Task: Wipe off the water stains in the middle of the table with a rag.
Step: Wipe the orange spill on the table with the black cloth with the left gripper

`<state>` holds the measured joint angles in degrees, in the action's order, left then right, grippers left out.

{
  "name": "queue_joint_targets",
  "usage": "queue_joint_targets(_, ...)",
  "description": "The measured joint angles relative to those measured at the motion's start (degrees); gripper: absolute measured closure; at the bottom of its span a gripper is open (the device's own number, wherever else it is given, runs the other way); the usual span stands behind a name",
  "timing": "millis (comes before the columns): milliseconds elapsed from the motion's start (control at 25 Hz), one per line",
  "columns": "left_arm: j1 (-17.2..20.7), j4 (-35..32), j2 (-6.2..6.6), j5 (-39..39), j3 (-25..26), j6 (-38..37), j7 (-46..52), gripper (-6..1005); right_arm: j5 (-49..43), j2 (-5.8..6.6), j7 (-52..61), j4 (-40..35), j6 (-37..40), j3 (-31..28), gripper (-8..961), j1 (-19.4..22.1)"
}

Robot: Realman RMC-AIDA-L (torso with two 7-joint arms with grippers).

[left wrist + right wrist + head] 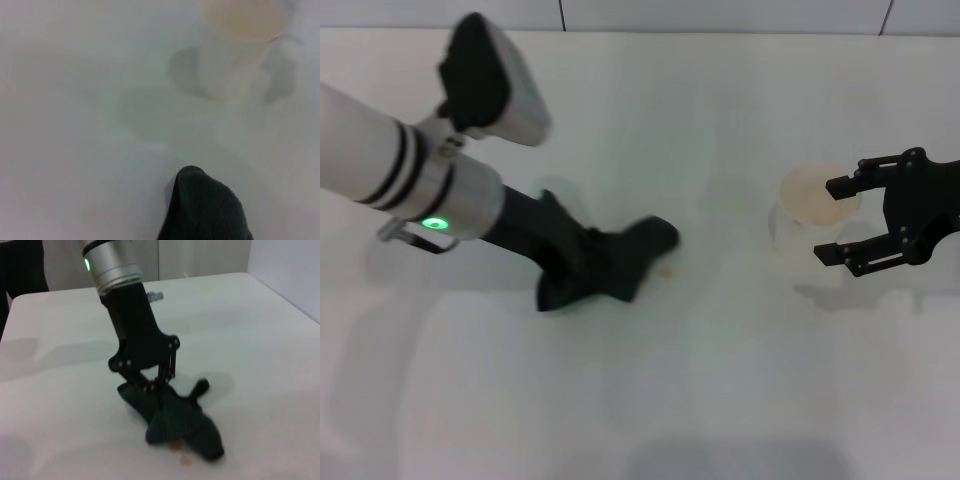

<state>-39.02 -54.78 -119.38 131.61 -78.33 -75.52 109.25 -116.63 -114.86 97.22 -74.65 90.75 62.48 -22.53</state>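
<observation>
Next, I sweep the rag back toward the cup (808,218) with my left gripper and wipe over the orange-brown water stains (664,272), which lie uncovered beside the rag's edge.
My left gripper (585,262) is shut on the dark rag (632,252) and presses it onto the white table (720,380) near the middle. In the right wrist view its fingers (159,385) pinch the rag (185,427) from above. Small orange-brown water stains (666,269) show at the rag's right edge, and also in the right wrist view (176,445). The rag's tip (205,210) shows in the left wrist view. My right gripper (825,219) is open at the right, beside the cup.
A white paper cup (812,200) with pale orange liquid stands right of centre, at the fingertips of the right gripper as the head view shows it. It also shows in the left wrist view (240,45). The table's far edge meets a tiled wall.
</observation>
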Motion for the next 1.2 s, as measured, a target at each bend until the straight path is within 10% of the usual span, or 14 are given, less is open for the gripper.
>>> queue_joint_targets(440, 1.2, -3.3, -0.18, -3.5, -10.0, 0.6, 2.4, 864, 0.5, -0.13, 0.1, -0.5, 1.9, -1.6, 143, 0.2)
queue_joint_targets(880, 1.8, 0.0, 0.36, 5.7, 9.2, 3.3, 2.3, 857, 0.7, -0.27, 0.0, -0.6, 2.1, -1.2, 143, 0.2)
queue_joint_targets(1200, -0.3, 1.9, 0.05, 3.8, 5.7, 3.7, 1.3, 851, 0.7, -0.27, -0.2, -0.6, 2.1, -1.2, 143, 0.0)
